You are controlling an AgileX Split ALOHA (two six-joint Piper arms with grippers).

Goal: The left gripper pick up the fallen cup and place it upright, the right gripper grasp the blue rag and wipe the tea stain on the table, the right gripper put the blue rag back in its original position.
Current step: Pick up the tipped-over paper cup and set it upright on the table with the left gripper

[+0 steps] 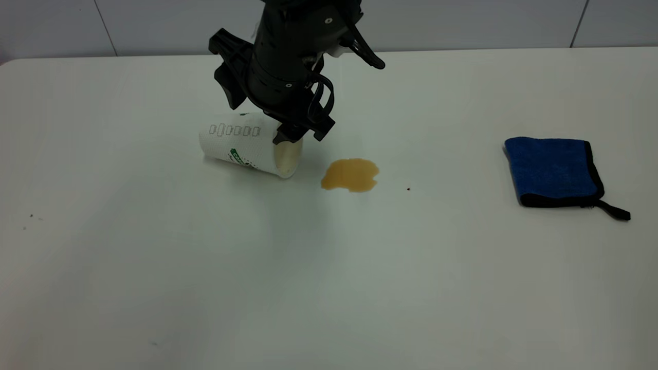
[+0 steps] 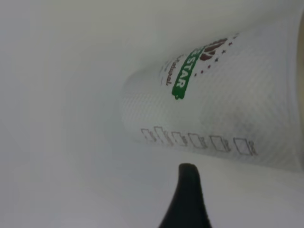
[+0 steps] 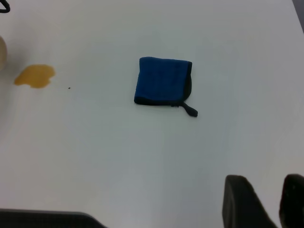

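Note:
A clean gap [image 1: 311, 169] lies between the tea stain and the cup's opening. The white cup [image 1: 239, 143] will come up empty when I set it upright.
The white cup [image 1: 239, 145] lies on its side on the table [image 1: 329, 277], its mouth facing the tea stain [image 1: 350, 174]. My left gripper [image 1: 302, 134] hangs over the cup's mouth end, open, with its fingers down at the rim. In the left wrist view one black finger [image 2: 188, 190] shows a little apart from the cup's wall [image 2: 223, 104]; the other finger is out of frame. The blue rag [image 1: 552, 170] lies flat at the right, untouched. My right gripper [image 3: 265, 187] is open and empty, high above the table, well away from the rag [image 3: 161, 80].
The stain [image 3: 34, 76] is an amber puddle just beside the cup's mouth. A tiny dark speck [image 1: 408, 188] lies right of it. The table's far edge meets a tiled wall [image 1: 462, 20].

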